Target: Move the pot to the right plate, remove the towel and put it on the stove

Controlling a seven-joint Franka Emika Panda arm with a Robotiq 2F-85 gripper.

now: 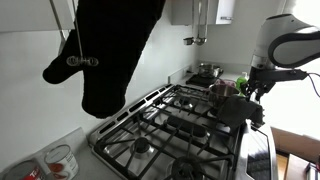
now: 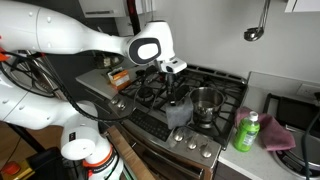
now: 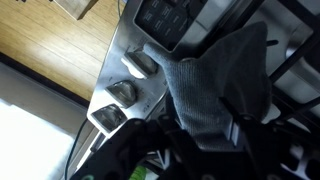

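Observation:
My gripper is going to pinch the towel, lift it and lay it on the grates [image 1: 195,128] away from the pot, because the towel hangs down over the stove's front edge [image 2: 178,131] near the knobs.
A grey towel [image 2: 178,110] hangs from my gripper [image 2: 176,92] over the front edge of the gas stove [image 2: 150,95]. In the wrist view the towel [image 3: 210,85] fills the space between the two fingers of my gripper [image 3: 205,135], above the stove knobs. A steel pot [image 2: 205,103] stands on the front right burner, just right of the towel and apart from it. In an exterior view the gripper [image 1: 250,95] is at the far end of the stove [image 1: 170,125], next to the pot [image 1: 220,90].
A green bottle [image 2: 247,132] and a purple cloth [image 2: 282,136] lie on the counter right of the stove. A dark oven mitt [image 1: 110,50] hangs close to one camera. Another metal vessel [image 1: 207,70] stands at the back. Wooden floor [image 3: 60,60] lies below the knobs.

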